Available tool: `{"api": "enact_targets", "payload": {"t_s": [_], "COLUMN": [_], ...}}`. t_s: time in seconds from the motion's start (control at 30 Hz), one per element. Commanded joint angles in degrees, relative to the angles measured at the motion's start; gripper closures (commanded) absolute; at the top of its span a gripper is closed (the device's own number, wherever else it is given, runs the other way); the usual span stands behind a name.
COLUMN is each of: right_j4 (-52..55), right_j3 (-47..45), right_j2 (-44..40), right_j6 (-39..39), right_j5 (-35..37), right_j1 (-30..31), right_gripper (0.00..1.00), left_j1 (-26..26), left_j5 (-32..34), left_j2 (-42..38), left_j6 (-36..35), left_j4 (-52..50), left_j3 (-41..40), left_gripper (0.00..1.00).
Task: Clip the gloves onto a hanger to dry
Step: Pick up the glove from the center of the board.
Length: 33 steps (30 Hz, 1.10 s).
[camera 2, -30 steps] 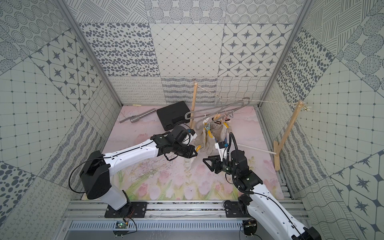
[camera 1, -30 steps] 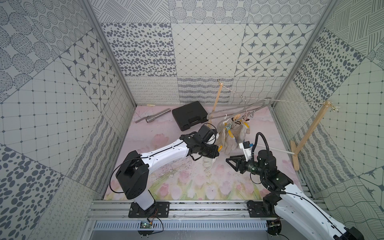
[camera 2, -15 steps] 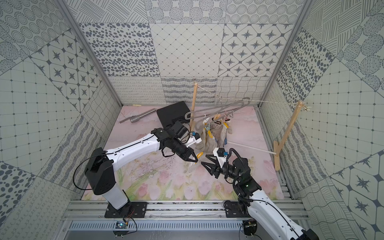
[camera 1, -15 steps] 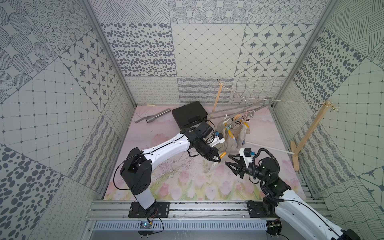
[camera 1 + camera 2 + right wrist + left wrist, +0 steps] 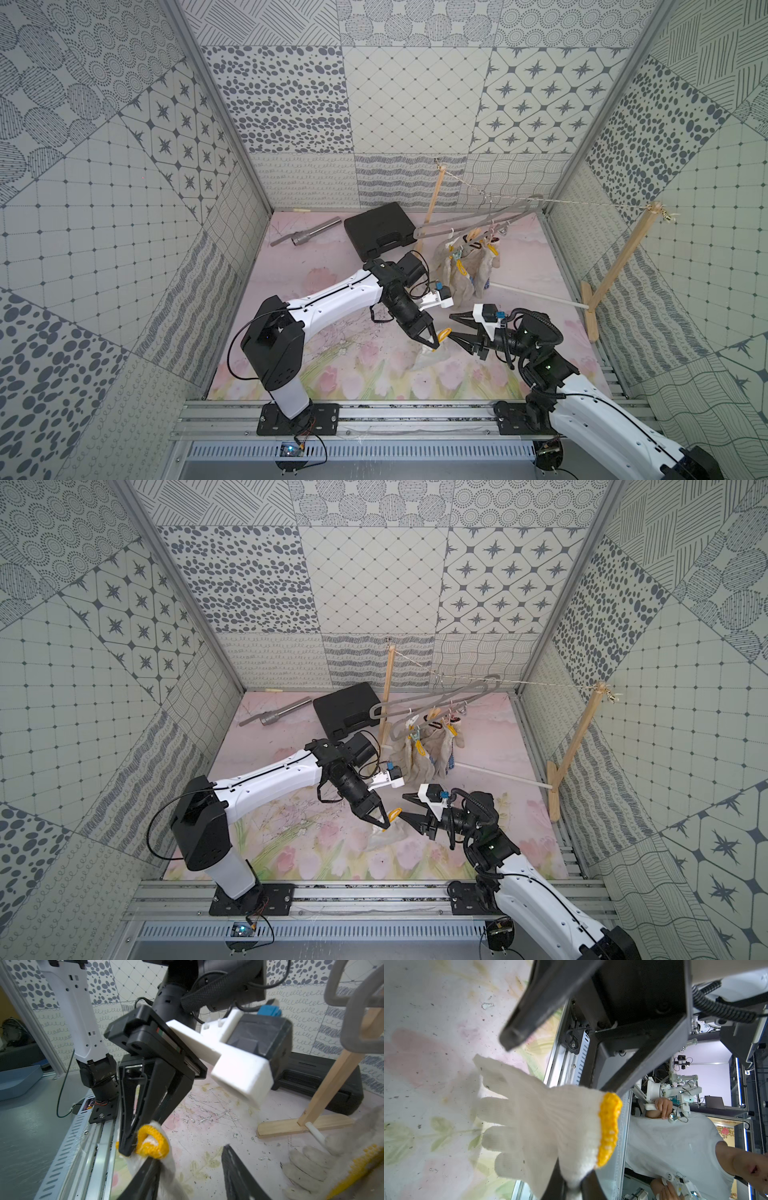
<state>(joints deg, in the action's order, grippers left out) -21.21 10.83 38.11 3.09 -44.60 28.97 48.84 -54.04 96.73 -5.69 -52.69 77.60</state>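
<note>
The robot's left gripper is closed on the glove's yellow cuff point(image 5: 443, 336), so next the right gripper takes hold of the cuff and frees the left gripper to turn the grey hanger point(image 5: 436, 232).
A cream glove point(image 5: 430, 358) point(image 5: 384, 836) with a yellow cuff point(image 5: 151, 1142) hangs from my left gripper point(image 5: 432, 343) point(image 5: 384, 825) point(image 5: 572, 1186) point(image 5: 129, 1147), which is shut on the cuff edge low over the mat. My right gripper point(image 5: 453, 325) point(image 5: 404, 805) point(image 5: 191, 1167) faces it with jaws open. One of its fingers point(image 5: 145, 1178) lies against the glove under the cuff; the other stands apart. The grey hanger point(image 5: 478, 216) point(image 5: 419, 706) hangs from the string at the back, with several gloves point(image 5: 465, 266) point(image 5: 424, 754) pegged on it.
A black case point(image 5: 380, 232) and a metal tool point(image 5: 307, 235) lie at the back. Two wooden posts point(image 5: 432, 203) point(image 5: 619, 266) carry the string. A white rod point(image 5: 536, 296) lies between the pegged gloves and the right post's foot.
My left gripper has swung from beside the pegged gloves toward the front, bringing the glove to the right gripper's tips. The right jaws have narrowed a little.
</note>
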Motion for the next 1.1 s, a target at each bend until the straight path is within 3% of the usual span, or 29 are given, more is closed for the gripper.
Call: {"api": "enact_targets", "payload": {"t_s": [0.0,0.3,0.37,0.43,0.47,0.5,0.57,0.63,0.7,0.8,0.87,1.07], "right_j4": [-1.69,-1.65,-1.71,-1.56,-1.07,-0.06,2.63,5.79,9.48,19.8,23.49,33.91], "right_j3": [1.56,2.68,2.69,2.57,2.59,2.57,3.0,3.93,5.76,11.12,13.57,20.59], "right_j2": [0.11,2.71,2.68,2.29,1.89,1.36,0.41,-0.3,-0.57,0.54,1.5,2.23], "right_j6": [1.53,3.89,3.94,4.05,4.26,4.62,4.55,2.67,-3.11,-11.77,-14.33,-21.93], "right_j5": [-4.01,-3.23,-2.61,-1.55,-0.21,1.7,7.4,15.62,29.56,47.52,53.0,66.27], "right_j1": [1.98,6.95,7.07,7.06,7.07,7.09,7.08,7.04,7.01,6.25,5.55,2.59], "right_gripper": [0.55,0.64,0.74,0.93,1.0,1.0,1.0,1.0,1.0,1.0,1.0,1.0], "left_j1": [0.47,0.53,0.47,0.47,0.47,0.49,0.1,-0.83,-2.89,-3.91,-3.42,2.15], "left_j5": [-4.01,-4.16,-4.06,-3.01,-1.3,1.49,7.46,12.66,20.44,26.94,29.83,43.3], "left_j2": [-0.38,-0.6,-0.24,0.1,0.13,0.11,-0.45,-1.98,-5.86,-11.78,-14.16,-10.56], "left_j6": [-4.94,-4.9,-4.86,-4.19,-3.01,-1.08,3.03,8.34,17.78,27.69,30.49,26.79], "left_j4": [-4.29,-4.31,-4.27,-4.06,-3.34,-2.31,0.38,5.13,15.57,31.7,38.96,38.29], "left_j3": [0.65,0.77,0.74,0.97,1.0,0.93,0.76,0.03,-3.75,-10.74,-13.55,-5.93], "left_gripper": [0.95,0.95,0.95,0.93,0.91,0.82,0.54,0.44,0.36,0.32,0.32,0.31]}}
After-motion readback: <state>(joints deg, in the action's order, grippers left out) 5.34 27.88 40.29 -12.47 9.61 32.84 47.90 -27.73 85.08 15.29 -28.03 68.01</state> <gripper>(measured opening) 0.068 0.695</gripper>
